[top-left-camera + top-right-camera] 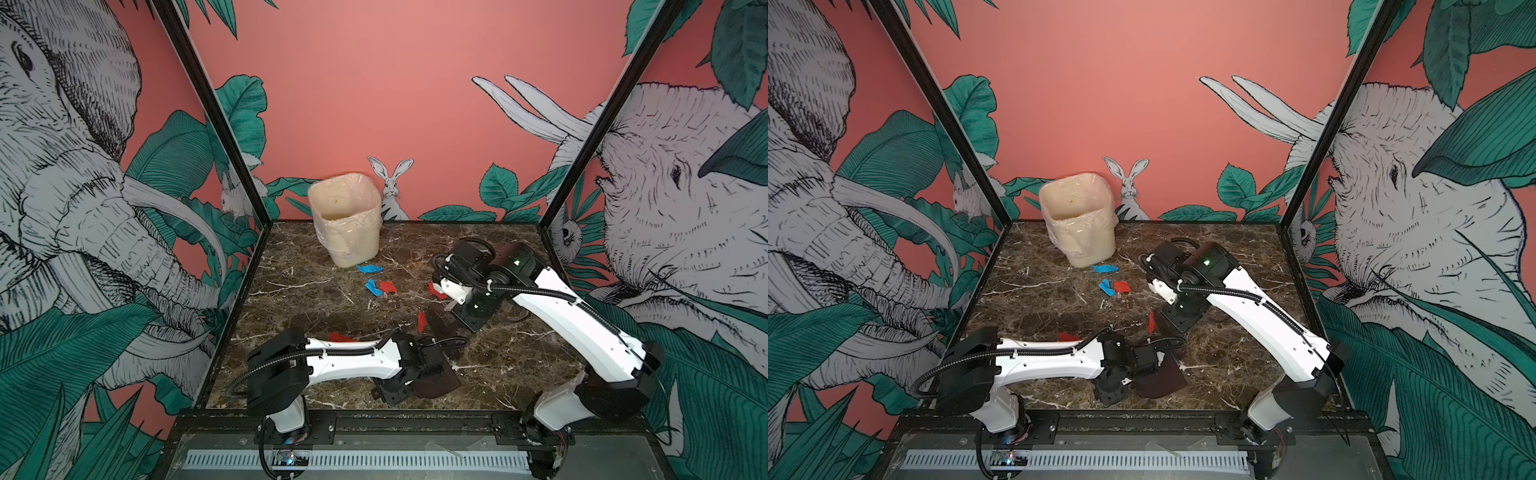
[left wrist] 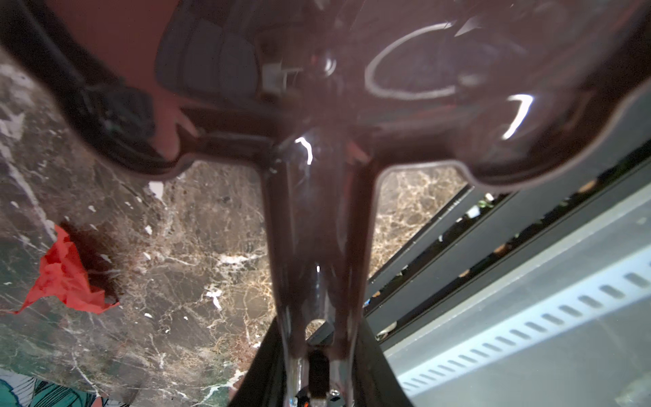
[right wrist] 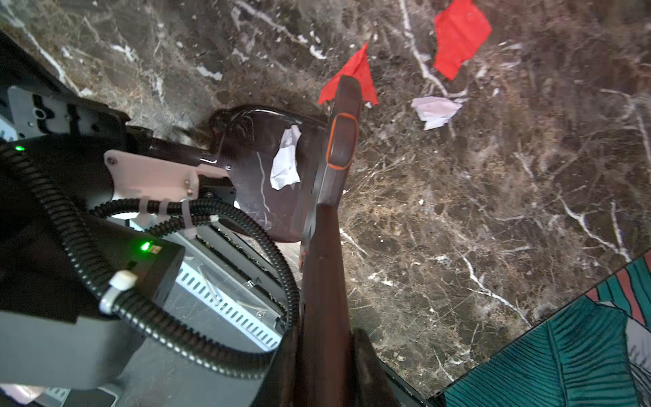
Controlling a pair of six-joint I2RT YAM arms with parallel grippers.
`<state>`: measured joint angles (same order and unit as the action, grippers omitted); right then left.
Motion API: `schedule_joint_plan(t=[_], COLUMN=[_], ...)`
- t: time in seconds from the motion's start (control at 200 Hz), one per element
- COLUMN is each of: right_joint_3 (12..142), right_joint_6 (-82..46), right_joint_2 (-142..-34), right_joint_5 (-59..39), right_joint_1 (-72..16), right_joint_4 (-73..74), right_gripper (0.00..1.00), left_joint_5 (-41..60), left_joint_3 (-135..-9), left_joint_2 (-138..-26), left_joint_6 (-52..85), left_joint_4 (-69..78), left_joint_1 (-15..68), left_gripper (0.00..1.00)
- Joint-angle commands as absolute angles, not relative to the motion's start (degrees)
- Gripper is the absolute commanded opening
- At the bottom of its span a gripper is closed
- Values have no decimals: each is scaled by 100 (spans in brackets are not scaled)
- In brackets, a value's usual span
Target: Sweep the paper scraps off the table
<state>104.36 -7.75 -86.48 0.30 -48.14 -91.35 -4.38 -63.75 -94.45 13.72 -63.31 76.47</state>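
Observation:
My right gripper needs to carry the brush back beyond them [image 3: 495, 102], as a white scrap [image 3: 436, 112] and a red scrap are on the brush's far side from the dustpan.
On the table [image 1: 311, 299] lie paper scraps: two blue ones [image 1: 369, 269] [image 1: 373, 287] and a red one [image 1: 387, 286] near the bin. Further red scraps [image 1: 436, 289] [image 1: 422, 322] lie by the right arm, and another [image 1: 343, 336] shows behind the left forearm. My left gripper [image 1: 409, 380] [image 2: 317, 380] is shut on the handle of a dark maroon dustpan [image 1: 436, 380] [image 2: 387, 70] at the front middle. One white scrap [image 3: 287, 158] rests in the pan [image 3: 260, 176]. My right gripper [image 1: 455, 318] [image 3: 324, 370] is shut on a dark brush [image 1: 440, 326] [image 3: 338, 148], whose tip touches a red scrap [image 3: 352, 77].
A cream plastic-lined bin [image 1: 345, 220] stands at the back, left of the middle. In the right wrist view a white scrap [image 3: 435, 111] and a red scrap [image 3: 458, 35] lie beyond the brush. A red scrap [image 2: 67, 275] lies beside the dustpan. A black frame [image 1: 415, 415] edges the table's front.

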Motion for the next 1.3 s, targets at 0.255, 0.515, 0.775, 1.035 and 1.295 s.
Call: schedule_joint_plan(t=[0.255, 0.515, 0.775, 1.035, 1.295], right_joint_3=[10399, 10022, 9969, 9877, 9703], right_joint_6=[-873, -721, -638, -551, -370], right_joint_2=[-7770, -7741, -7779, -7790, -8223], right_joint_5=[557, 153, 315, 505, 761], right_joint_1=[-3889, -3577, -3505, -3340, -3340], right_joint_4=[-9149, -8697, -8534, -8518, -8517], right_gripper=[0, 0, 0, 0, 0], left_joint_5=[-1239, -1364, -1723, -1802, -1166], left_joint_3=[-6592, -6565, -6601, -6459, -6200], left_joint_2=[-8672, -8479, -8030, -7620, -8256], left_joint_6=[1641, 1671, 1749, 1712, 1969], left_joint_4=[-6531, -6471, -6338, -6135, -6434], left_joint_1=[7635, 7618, 7612, 7558, 7558], left_gripper=[0, 0, 0, 0, 0])
